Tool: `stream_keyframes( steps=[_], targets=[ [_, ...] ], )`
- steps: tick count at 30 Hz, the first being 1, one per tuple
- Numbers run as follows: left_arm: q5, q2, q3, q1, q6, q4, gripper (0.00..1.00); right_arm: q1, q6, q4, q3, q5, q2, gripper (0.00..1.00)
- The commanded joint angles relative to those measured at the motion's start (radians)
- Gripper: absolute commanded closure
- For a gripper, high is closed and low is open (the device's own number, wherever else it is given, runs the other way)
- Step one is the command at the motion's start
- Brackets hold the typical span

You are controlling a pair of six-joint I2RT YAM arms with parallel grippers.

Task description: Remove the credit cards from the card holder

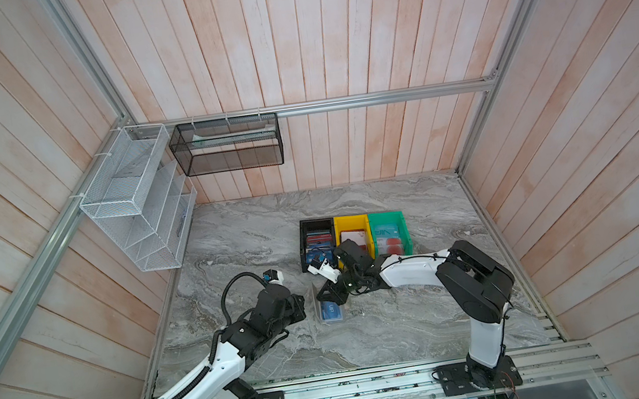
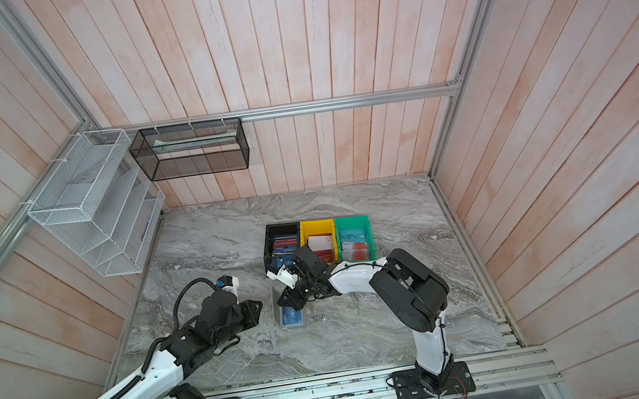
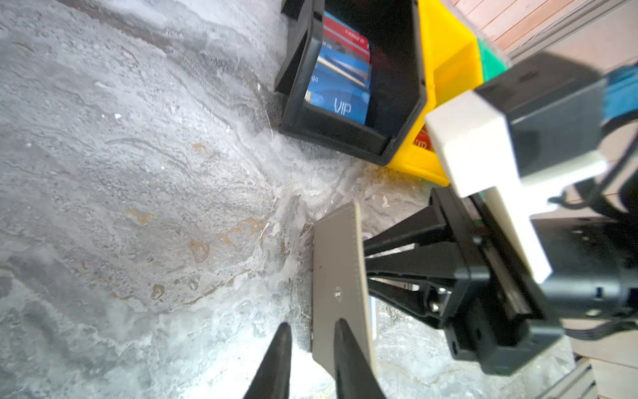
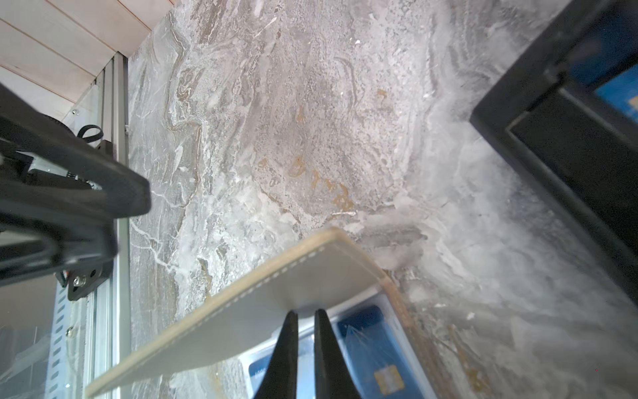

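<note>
The raised cover (image 3: 337,286) keeps my left gripper from getting to the credit card, so I should put the cover down flat and bring my right gripper to the sleeve's free edge (image 1: 340,312).
The grey-beige card holder (image 1: 315,293) lies open on the marble table in front of the bins, its cover (image 3: 340,269) standing up. A blue credit card sits in its clear sleeve (image 4: 373,345). My right gripper (image 4: 306,312) is shut, its tips down on the sleeve at the foot of the raised cover (image 4: 276,293). Whether it pinches anything is hidden. My left gripper (image 3: 310,326) is just left of the cover, slightly open, one finger in front of the cover's face. In both top views the two grippers (image 1: 302,301) (image 2: 280,300) flank the cover.
Black (image 1: 315,221), yellow (image 1: 349,218) and green (image 1: 385,214) bins stand in a row just behind the holder, with loose blue, red and white cards in them. White (image 1: 129,200) and black (image 1: 227,145) mesh racks hang on the back-left walls.
</note>
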Motion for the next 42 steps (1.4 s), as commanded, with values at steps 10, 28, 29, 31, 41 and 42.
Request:
stream_keyframes(
  steps=[10, 28, 29, 31, 41, 42],
  targets=[
    [0.234, 0.048, -0.001, 0.081, -0.075, 0.196, 0.78, 0.018, 0.010, -0.051, 0.073, -0.048, 0.138, 0.88],
    [0.355, 0.274, -0.114, 0.126, -0.150, 0.441, 0.77, -0.015, 0.051, -0.035, -0.066, -0.004, -0.060, 0.88],
    [0.358, 0.281, -0.116, 0.129, -0.148, 0.444, 0.77, -0.017, 0.051, -0.038, -0.079, 0.003, -0.070, 0.88],
    [0.371, 0.304, -0.116, 0.134, -0.146, 0.458, 0.77, -0.026, 0.049, -0.046, -0.109, 0.018, -0.090, 0.88],
    [0.433, 0.417, -0.123, 0.137, -0.150, 0.538, 0.75, -0.060, 0.045, -0.080, -0.190, 0.072, -0.105, 0.88],
    [0.436, 0.423, -0.125, 0.139, -0.149, 0.541, 0.74, -0.062, 0.045, -0.077, -0.196, 0.072, -0.104, 0.88]
  ],
)
